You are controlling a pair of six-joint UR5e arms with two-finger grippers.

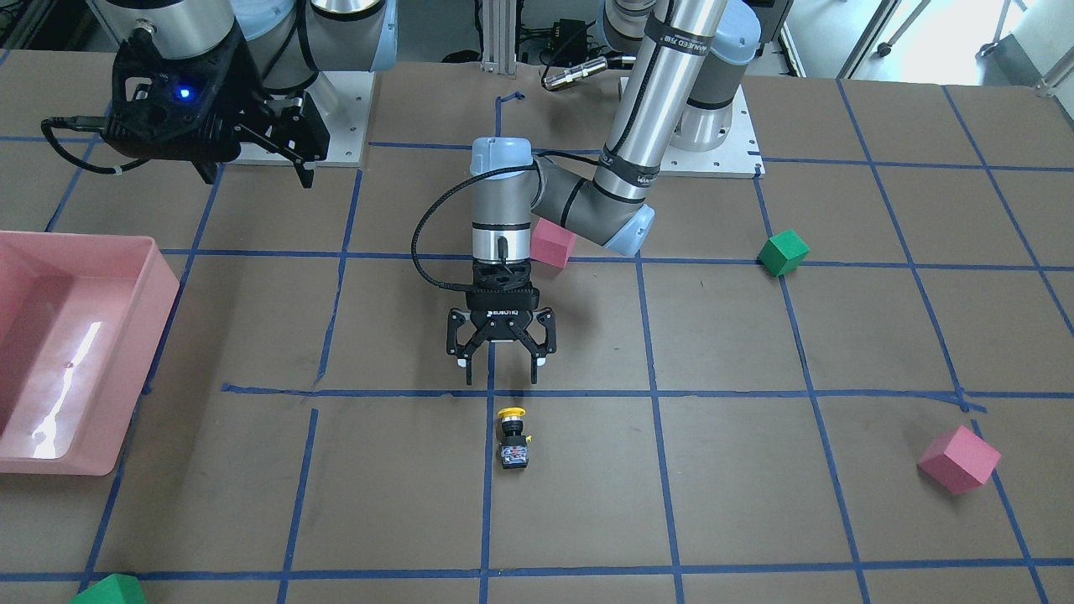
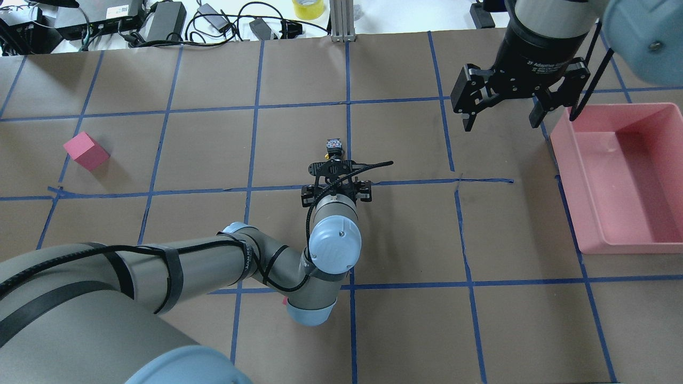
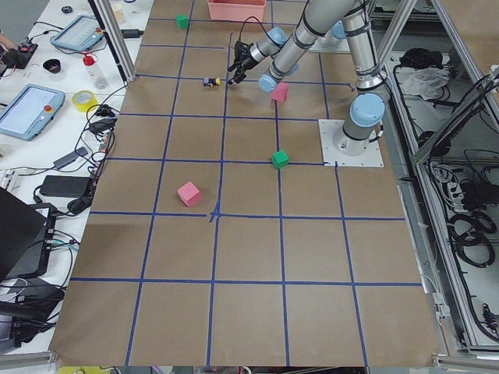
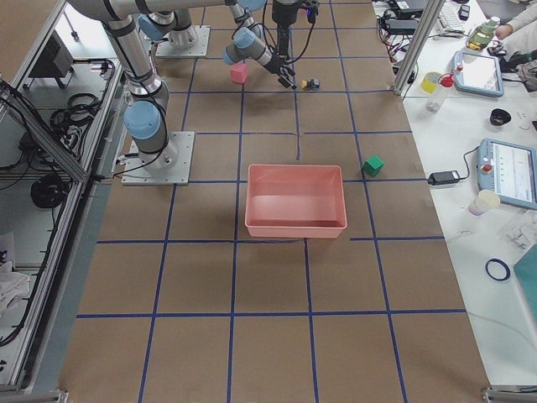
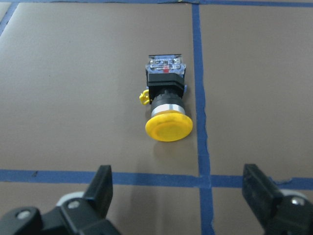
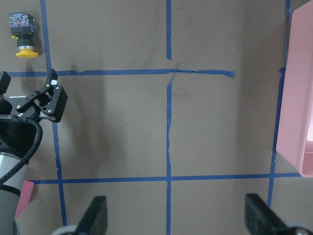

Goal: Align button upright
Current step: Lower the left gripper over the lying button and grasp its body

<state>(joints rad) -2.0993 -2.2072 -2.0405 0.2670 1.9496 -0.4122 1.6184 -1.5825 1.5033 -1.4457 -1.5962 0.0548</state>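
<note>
The button's silver-white base [image 1: 514, 458] is square and flat at its end, so the button will stand on its own with its yellow cap up when I turn it upright onto that base.
The button [image 1: 513, 438] lies on its side on the brown table, its yellow cap pointing at the robot and its silver-white base away. It shows close up in the left wrist view [image 5: 167, 100], and also in the overhead view [image 2: 334, 146] and the right wrist view [image 6: 23, 32]. My left gripper [image 1: 502, 377] is open and empty, pointing down, just short of the cap on the robot's side; its fingers [image 5: 101, 182] hover above the table, with the button ahead of them. My right gripper [image 2: 501, 124] is open and empty, raised high near the pink bin.
A pink bin [image 1: 159, 277] stands on the robot's right side. A pink cube [image 1: 552, 243] lies under the left arm's elbow, and another [image 1: 959, 459] lies far out on the robot's left. Green cubes [image 1: 783, 252] [image 1: 109, 591] lie apart. Blue tape lines grid the table.
</note>
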